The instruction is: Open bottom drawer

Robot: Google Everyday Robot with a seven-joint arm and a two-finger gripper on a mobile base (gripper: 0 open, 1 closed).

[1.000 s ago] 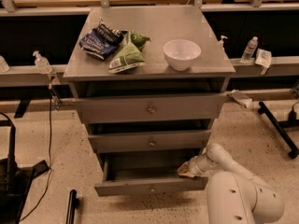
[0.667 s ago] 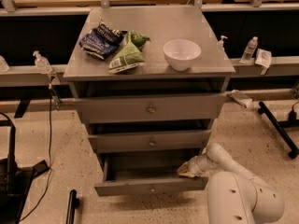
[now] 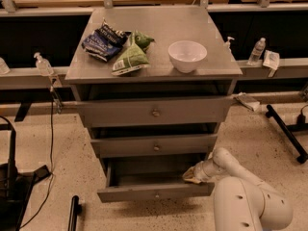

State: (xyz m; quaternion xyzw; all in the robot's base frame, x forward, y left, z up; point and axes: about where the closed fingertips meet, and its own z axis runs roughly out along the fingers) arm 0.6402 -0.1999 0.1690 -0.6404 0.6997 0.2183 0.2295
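Next, I reach lower inside the tray and pull the panel, because the bottom drawer is only partly out and my gripper is high at the front panel's end.
The bottom drawer of the grey metal cabinet is pulled out towards me, its narrow front panel with a small round knob lowest of three. Its plain grey tray shows behind the panel. My gripper is at the drawer's right end, just behind the front panel's top edge, at the end of the white arm coming from lower right. The middle drawer and the top drawer sit further in.
On the cabinet top lie a white bowl, a blue chip bag and a green bag. Small bottles stand on the side rails. A black stand lies on the floor at right, cables and dark gear at left.
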